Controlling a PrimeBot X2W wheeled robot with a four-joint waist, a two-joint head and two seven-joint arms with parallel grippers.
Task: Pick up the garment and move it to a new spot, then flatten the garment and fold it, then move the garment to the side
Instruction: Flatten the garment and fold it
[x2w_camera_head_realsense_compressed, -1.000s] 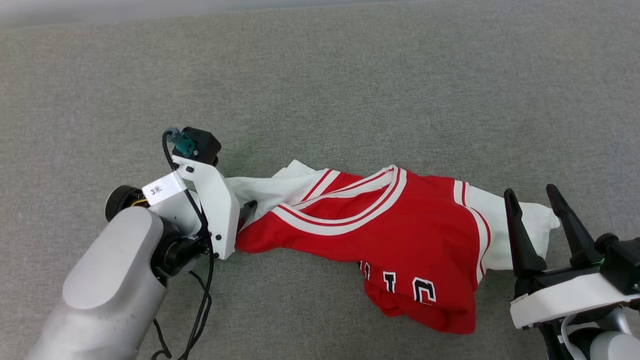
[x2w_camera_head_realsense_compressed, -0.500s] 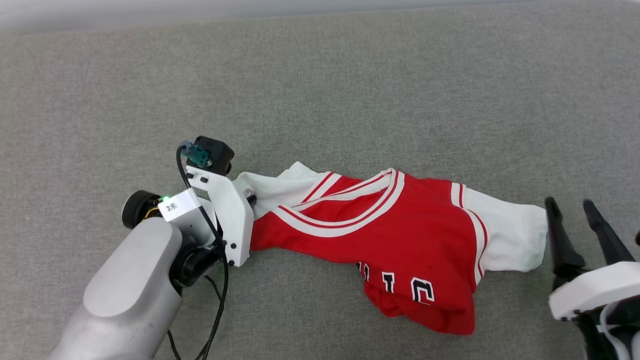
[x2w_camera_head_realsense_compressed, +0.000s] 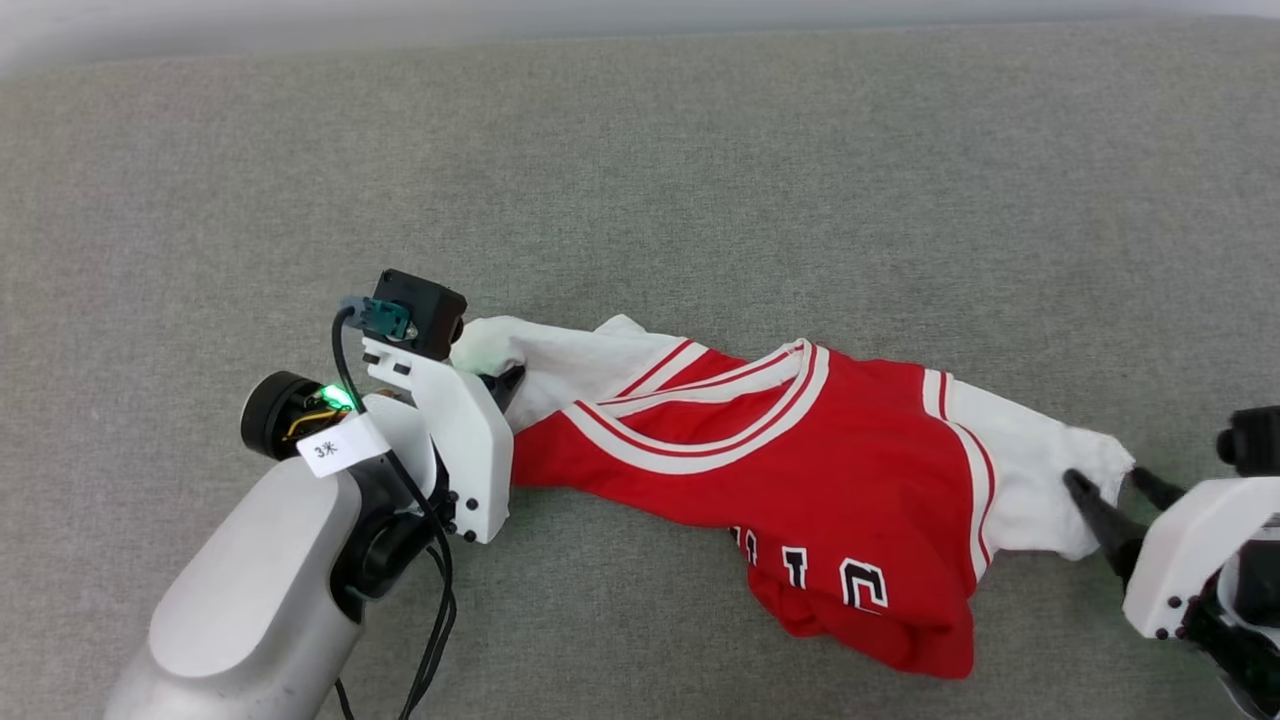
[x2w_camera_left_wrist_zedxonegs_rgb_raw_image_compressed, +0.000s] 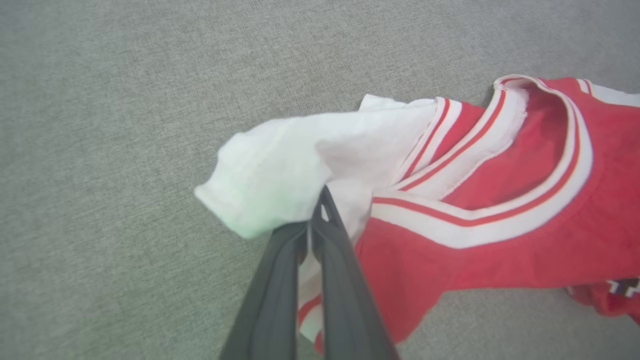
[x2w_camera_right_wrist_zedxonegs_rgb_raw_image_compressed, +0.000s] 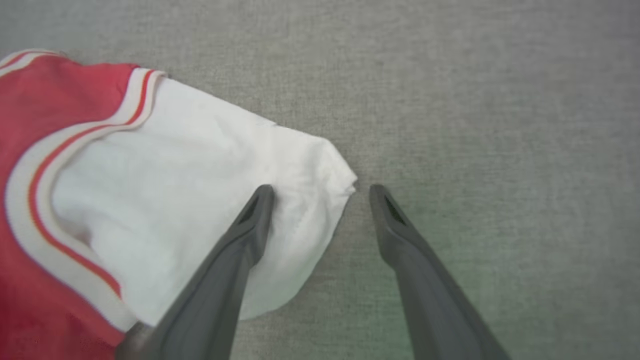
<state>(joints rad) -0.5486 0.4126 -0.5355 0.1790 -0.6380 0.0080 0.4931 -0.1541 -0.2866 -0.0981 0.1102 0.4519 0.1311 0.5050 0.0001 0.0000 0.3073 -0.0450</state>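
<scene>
My gripper will make the jersey (x2w_camera_head_realsense_compressed: 840, 474) fall open and show more red front when it lifts the sleeves, because the dark lettering (x2w_camera_head_realsense_compressed: 863, 584) goes on into the tucked-under body.
The garment (x2w_camera_head_realsense_compressed: 800, 460), a red jersey with white sleeves, striped trim and dark lettering, lies crumpled across the grey cloth surface. My left gripper (x2w_camera_head_realsense_compressed: 505, 383) is shut on its left white sleeve (x2w_camera_left_wrist_zedxonegs_rgb_raw_image_compressed: 280, 170), which bunches over the fingertips and lifts slightly. My right gripper (x2w_camera_head_realsense_compressed: 1110, 487) is open at the right white sleeve (x2w_camera_right_wrist_zedxonegs_rgb_raw_image_compressed: 200, 200); one finger (x2w_camera_right_wrist_zedxonegs_rgb_raw_image_compressed: 250, 220) rests over the sleeve's end and the other finger (x2w_camera_right_wrist_zedxonegs_rgb_raw_image_compressed: 395, 225) lies on the bare surface beside it.
The grey fabric surface (x2w_camera_head_realsense_compressed: 640, 180) stretches wide on all sides of the jersey. A pale edge (x2w_camera_head_realsense_compressed: 300, 30) runs along the far top of the head view. A black cable (x2w_camera_head_realsense_compressed: 430, 640) hangs by my left forearm.
My left gripper closed on the left sleeve and raised it a little. My right gripper dropped lower and came to the right sleeve's end, still open. The head camera shifted slightly.
</scene>
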